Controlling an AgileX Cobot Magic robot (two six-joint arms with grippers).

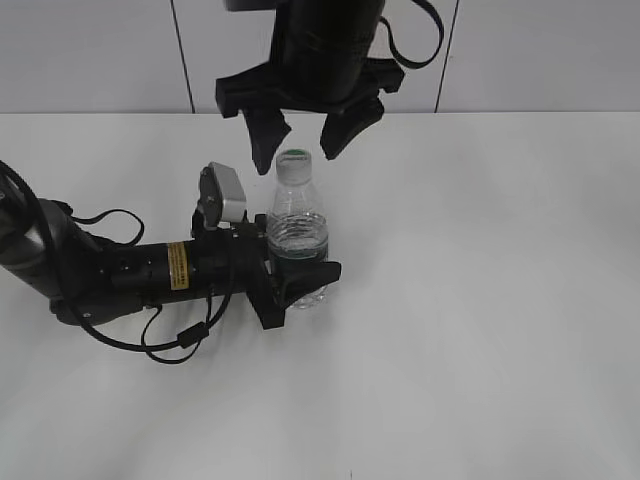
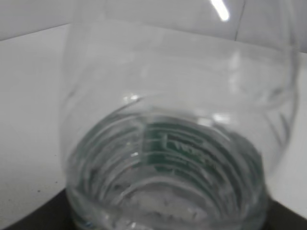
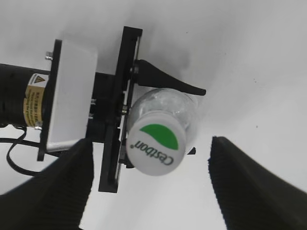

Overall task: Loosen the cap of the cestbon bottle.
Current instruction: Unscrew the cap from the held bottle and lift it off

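Note:
The robot's left gripper is holding only the bottle's lower body (image 1: 298,266), so the cestbon bottle's neck (image 1: 294,190) will tilt slightly when the robot turns the white cap.
The cestbon bottle (image 1: 298,240) stands upright on the white table, clear with a dark green label band. Its white cap (image 1: 294,159) with a green patch sits on top; it shows from above in the right wrist view (image 3: 156,147). My left gripper (image 1: 297,281) lies low along the table and is shut on the bottle's lower body, which fills the left wrist view (image 2: 168,158). My right gripper (image 1: 303,138) hangs open just above the cap, a finger on either side, not touching it. In the right wrist view the open fingers (image 3: 151,189) flank the cap.
The white table (image 1: 480,300) stretches to the right and front. A white wall with dark seams stands behind. The left arm's cables (image 1: 160,335) loop on the table at the left.

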